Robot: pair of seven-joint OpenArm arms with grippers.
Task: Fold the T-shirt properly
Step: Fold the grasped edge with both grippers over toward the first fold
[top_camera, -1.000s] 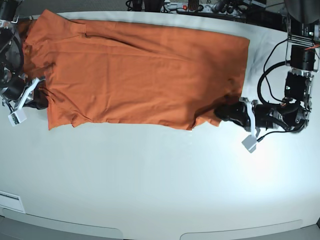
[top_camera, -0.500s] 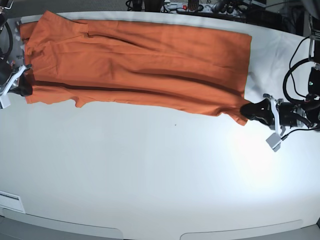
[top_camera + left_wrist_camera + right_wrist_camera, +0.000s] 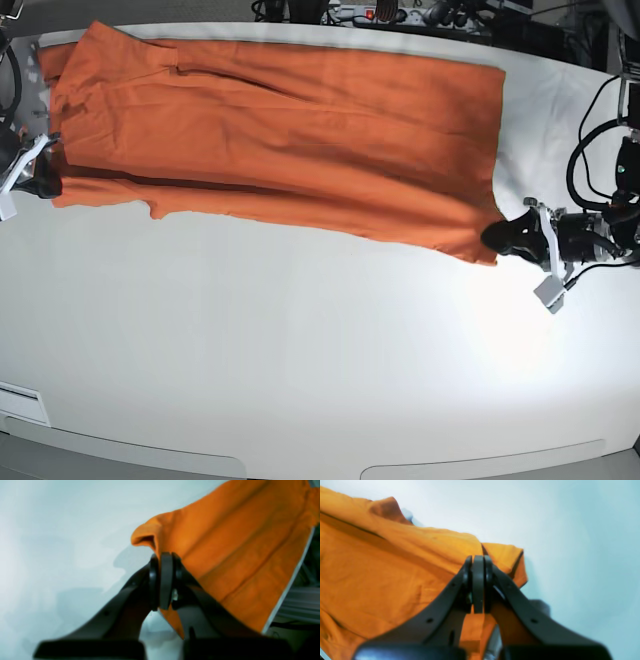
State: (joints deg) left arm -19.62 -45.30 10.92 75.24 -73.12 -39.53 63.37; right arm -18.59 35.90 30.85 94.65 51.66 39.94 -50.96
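Observation:
The T-shirt's far edge runs forward at a slant at my left gripper's corner [image 3: 483, 253]. Next, my left gripper brings that corner back over the T-shirt [image 3: 478, 167] to make the folded part straight.
The orange T-shirt [image 3: 290, 140] lies stretched lengthwise across the far half of the white table [image 3: 300, 360], its near part folded over into a long band. My left gripper [image 3: 497, 240], at the base view's right, is shut on the shirt's near right corner. In the left wrist view the left gripper [image 3: 162, 557] pinches a raised fold of the T-shirt [image 3: 237, 542]. My right gripper [image 3: 45, 183], at the far left, is shut on the near left corner. In the right wrist view the right gripper [image 3: 478, 560] clamps the T-shirt [image 3: 395, 575] edge.
A power strip and cables [image 3: 380, 14] run along the table's back edge. Black cables [image 3: 590, 150] loop by the arm at the right. A white label [image 3: 20, 403] sits at the front left, near the table's curved front edge.
Both grippers have moved outward, pulling the shirt taut and longer. The slack near edge has drawn back towards the far side. In the last half second the left gripper has shifted slightly nearer.

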